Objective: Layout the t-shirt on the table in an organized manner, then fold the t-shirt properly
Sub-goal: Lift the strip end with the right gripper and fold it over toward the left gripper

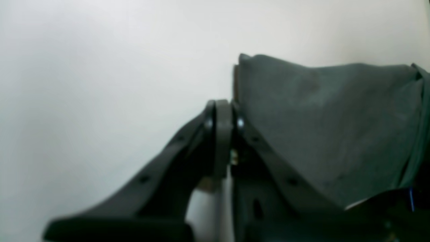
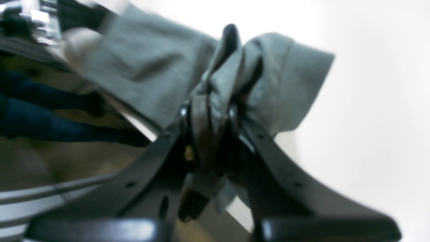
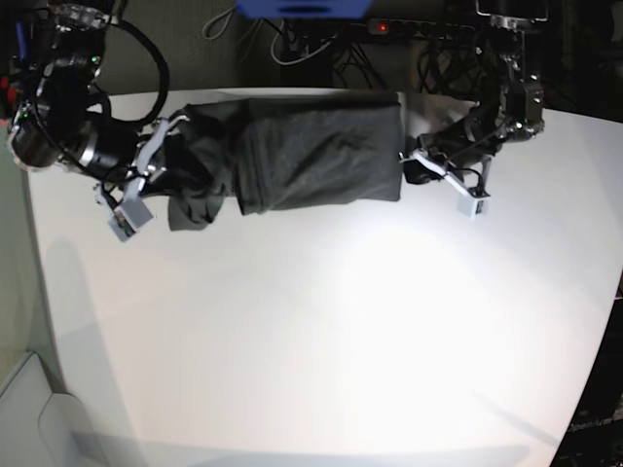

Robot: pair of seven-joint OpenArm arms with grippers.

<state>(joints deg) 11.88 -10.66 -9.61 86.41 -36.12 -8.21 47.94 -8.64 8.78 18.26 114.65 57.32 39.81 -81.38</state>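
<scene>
My right gripper should keep carrying the bunched end across the t-shirt's middle (image 3: 316, 156) while my left gripper stays shut and empty by the t-shirt's edge (image 3: 394, 146), and then let it go near that edge.
The dark grey t-shirt (image 3: 302, 151) is stretched sideways across the far part of the white table (image 3: 321, 321), doubled over lengthwise. My right gripper (image 3: 167, 185) is at its bunched end on the base view's left and is shut on a wad of cloth (image 2: 210, 101). A sleeve (image 2: 295, 74) hangs past the right gripper (image 2: 209, 112). My left gripper (image 3: 409, 167) is at the other end, shut and empty by the shirt's edge. In the left wrist view the left gripper (image 1: 222, 116) is just beside the edge of the t-shirt (image 1: 322, 121), which spreads to the right.
The table's far edge (image 3: 448, 102) runs just behind the shirt. Beyond it lie cables and a power strip (image 3: 389, 29) and a blue object (image 3: 302, 8). The left edge of the table (image 3: 39, 292) drops to a pale floor.
</scene>
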